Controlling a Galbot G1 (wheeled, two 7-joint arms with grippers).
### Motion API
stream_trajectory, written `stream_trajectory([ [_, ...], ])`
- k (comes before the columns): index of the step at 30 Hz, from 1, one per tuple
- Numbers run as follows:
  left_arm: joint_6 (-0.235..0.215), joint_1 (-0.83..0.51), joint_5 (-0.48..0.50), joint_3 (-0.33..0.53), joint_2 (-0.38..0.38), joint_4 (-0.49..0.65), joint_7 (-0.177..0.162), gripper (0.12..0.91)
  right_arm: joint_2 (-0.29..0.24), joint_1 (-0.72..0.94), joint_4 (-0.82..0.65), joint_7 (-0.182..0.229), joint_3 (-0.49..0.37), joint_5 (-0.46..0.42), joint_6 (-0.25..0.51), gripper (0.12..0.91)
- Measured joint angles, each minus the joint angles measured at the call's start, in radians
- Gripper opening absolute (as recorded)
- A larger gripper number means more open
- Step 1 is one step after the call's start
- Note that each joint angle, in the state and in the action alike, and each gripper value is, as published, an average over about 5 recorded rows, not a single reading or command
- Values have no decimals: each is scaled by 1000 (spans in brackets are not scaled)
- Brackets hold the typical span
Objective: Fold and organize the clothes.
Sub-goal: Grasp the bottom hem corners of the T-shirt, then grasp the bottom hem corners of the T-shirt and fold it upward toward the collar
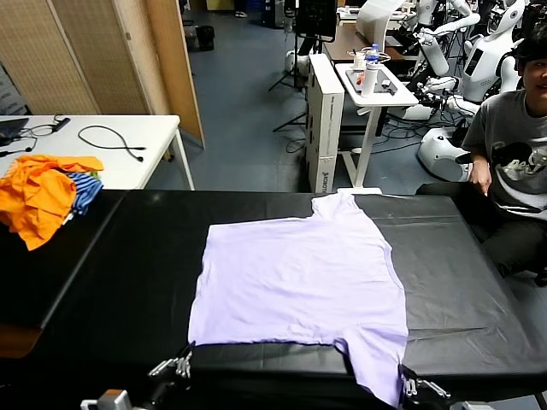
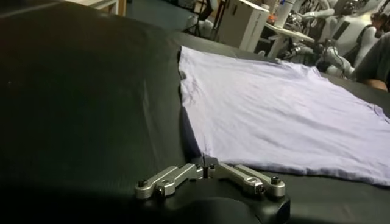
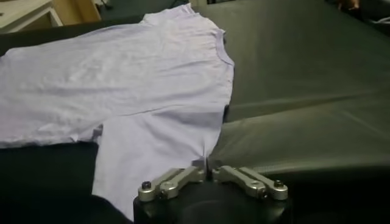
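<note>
The near sleeve (image 1: 376,366) is hanging over the near edge of the table, so next my right gripper works with my left gripper to lift it and fold it onto the shirt's body (image 1: 299,290).
The pale lavender T-shirt (image 1: 299,282) lies flat, plain side up, on the black table (image 1: 120,282), with one sleeve at the far edge and the other hanging over the near edge. My left gripper (image 1: 181,365) (image 2: 205,165) is shut at the shirt's near left corner (image 2: 196,152), where the cloth meets its fingertips. Over at the near sleeve (image 3: 158,146), my right gripper (image 1: 408,382) (image 3: 206,165) is shut on the edge, and the fabric puckers into its closed jaws.
Bright orange garments (image 1: 38,192) and a blue-striped cloth (image 1: 84,190) sit at the table's far left corner. A white table (image 1: 128,137) with cables stands behind. A seated person (image 1: 513,145) is close to the table's far right corner.
</note>
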Motion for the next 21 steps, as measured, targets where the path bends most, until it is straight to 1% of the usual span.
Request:
stream_trajectory([
  [6,-2,36,4,-23,6,-34,-2,147,22,-57,55,36,4,-17,8,139],
  [12,-18,78,-23,-71,19,-68,-7,147,35,-112,96,44,6,-18,20,139],
  [14,-23,89,-30,-88,22,-79,-7,147,36,-117,103,38,9,-13,29,139],
  [16,-33,92,-30,-101,21,-89,-7,147,33,-114,105,18,15,-5,50,139],
  [19,-58,82,-36,-107,19,-97,-4,147,24,-89,96,-19,21,15,91,139],
  [21,-76,64,-47,-104,22,-94,0,147,13,-56,81,-29,21,32,107,139],
])
